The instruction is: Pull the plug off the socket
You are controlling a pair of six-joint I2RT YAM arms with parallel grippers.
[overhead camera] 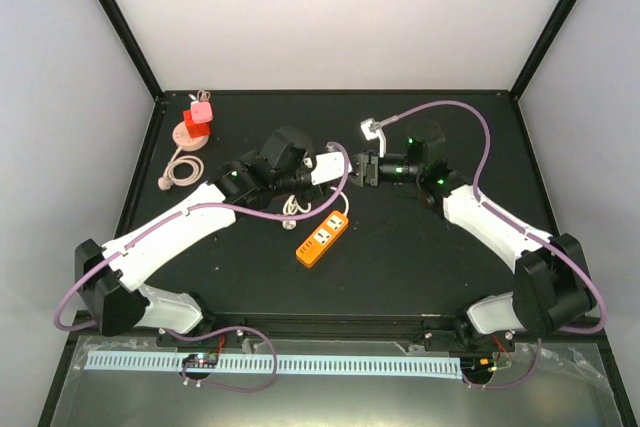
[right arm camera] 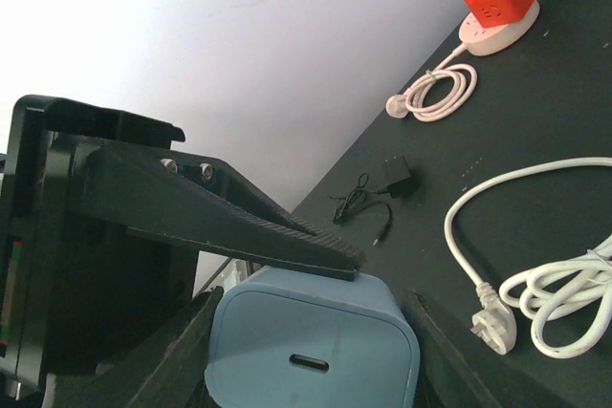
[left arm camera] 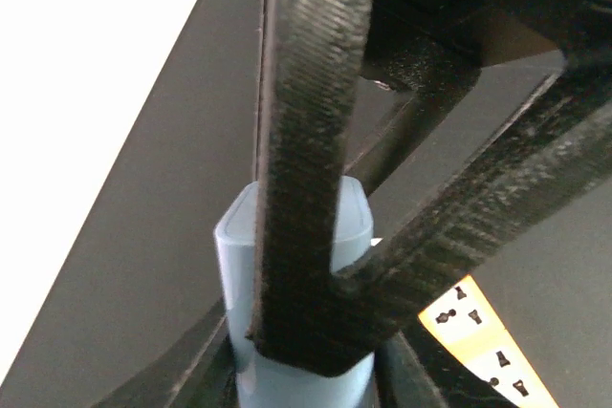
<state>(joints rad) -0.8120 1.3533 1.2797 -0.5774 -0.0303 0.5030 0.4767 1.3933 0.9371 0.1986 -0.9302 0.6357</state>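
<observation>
Next, my right gripper lets go of the light-blue plug (right arm camera: 311, 346) that both my grippers hold, leaves it to my left gripper, and then goes to the orange power strip (overhead camera: 322, 239).
A light-blue charger plug (right arm camera: 311, 332) is held in the air between both grippers; it is hidden in the top view (overhead camera: 326, 169). My right gripper (right arm camera: 311, 355) flanks its sides, with the USB port face toward the right wrist camera. My left gripper (left arm camera: 306, 370) is shut on it from the other end (left arm camera: 239, 265), and one left finger (right arm camera: 287, 236) lies on its top face. The orange power strip socket (overhead camera: 322, 239) lies on the table below with nothing plugged in; it also shows in the left wrist view (left arm camera: 488, 341).
A white cable with a plug (overhead camera: 293, 207) is coiled beside the strip. A red and pink socket cube (overhead camera: 197, 119) with a pink cord (overhead camera: 180, 169) stands at the back left. A small black adapter (right arm camera: 397, 179) lies further off.
</observation>
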